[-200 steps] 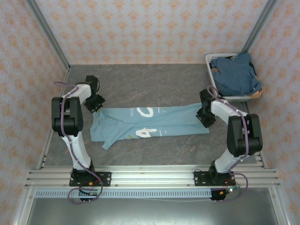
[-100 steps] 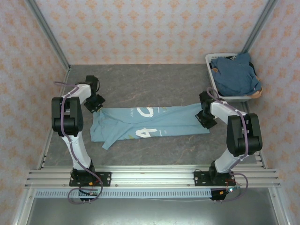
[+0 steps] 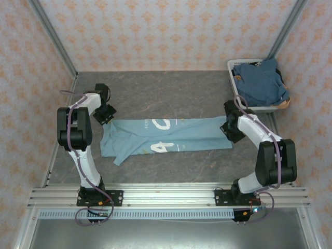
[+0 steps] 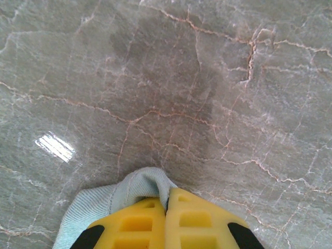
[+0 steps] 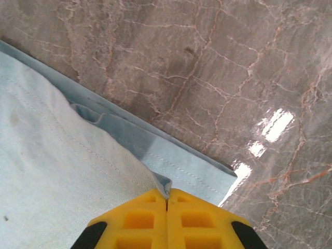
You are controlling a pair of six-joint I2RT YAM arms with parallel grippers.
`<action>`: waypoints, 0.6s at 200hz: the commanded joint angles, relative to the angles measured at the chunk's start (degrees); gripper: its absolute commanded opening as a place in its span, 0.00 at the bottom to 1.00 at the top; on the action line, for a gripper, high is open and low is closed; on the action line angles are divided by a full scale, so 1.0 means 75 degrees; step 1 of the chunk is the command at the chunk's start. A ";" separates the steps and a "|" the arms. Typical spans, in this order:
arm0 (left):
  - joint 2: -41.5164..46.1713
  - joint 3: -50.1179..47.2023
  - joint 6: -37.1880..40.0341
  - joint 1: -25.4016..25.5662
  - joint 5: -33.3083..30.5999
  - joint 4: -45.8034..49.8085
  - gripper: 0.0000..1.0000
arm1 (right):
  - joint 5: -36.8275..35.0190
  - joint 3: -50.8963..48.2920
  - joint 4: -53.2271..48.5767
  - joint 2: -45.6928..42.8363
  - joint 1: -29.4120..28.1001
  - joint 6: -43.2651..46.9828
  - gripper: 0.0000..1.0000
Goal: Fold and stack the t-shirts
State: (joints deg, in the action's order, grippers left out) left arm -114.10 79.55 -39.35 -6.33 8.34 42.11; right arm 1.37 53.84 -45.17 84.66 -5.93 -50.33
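Note:
My two grippers should open, and my left gripper should come back toward my base to tuck the sleeve (image 3: 121, 157) in before I fold further. The sleeve sticks out past the folded t-shirt's edge (image 3: 129, 155) nearest my base.
A light sky-blue t-shirt (image 3: 166, 136) with white block letters lies folded lengthwise across the middle of the table. My left gripper (image 3: 106, 116) is shut on its left end, where a ribbed fold of cloth (image 4: 140, 185) bulges from between the yellow fingers (image 4: 135, 223). At the shirt's right end my right gripper (image 3: 228, 128) is shut on a hemmed edge (image 5: 163, 188), with a lower layer of the shirt (image 5: 181, 163) lying flat beyond it. Darker slate-blue t-shirts (image 3: 262, 83) are heaped in the basket at the back right.
The white laundry basket (image 3: 232, 66) stands in the back right corner by the patterned wall. Grey marbled tabletop (image 3: 166, 93) stretches behind the shirt, and a narrower strip (image 3: 171, 166) lies between the shirt and the front rail.
The right arm has swung outward to the right, its elbow moving away from the shirt, and its gripper has shifted slightly right. The left arm and the shirt look unchanged.

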 commanded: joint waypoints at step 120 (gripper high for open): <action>-0.0169 0.0040 -0.0030 0.0079 -0.0004 0.0209 0.00 | -0.0885 -0.0312 -0.0155 0.0863 0.0122 0.0292 0.00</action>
State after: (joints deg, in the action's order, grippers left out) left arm -114.10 79.40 -39.55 -6.31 8.45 42.11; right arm -0.49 49.21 -45.19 89.73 -5.93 -49.47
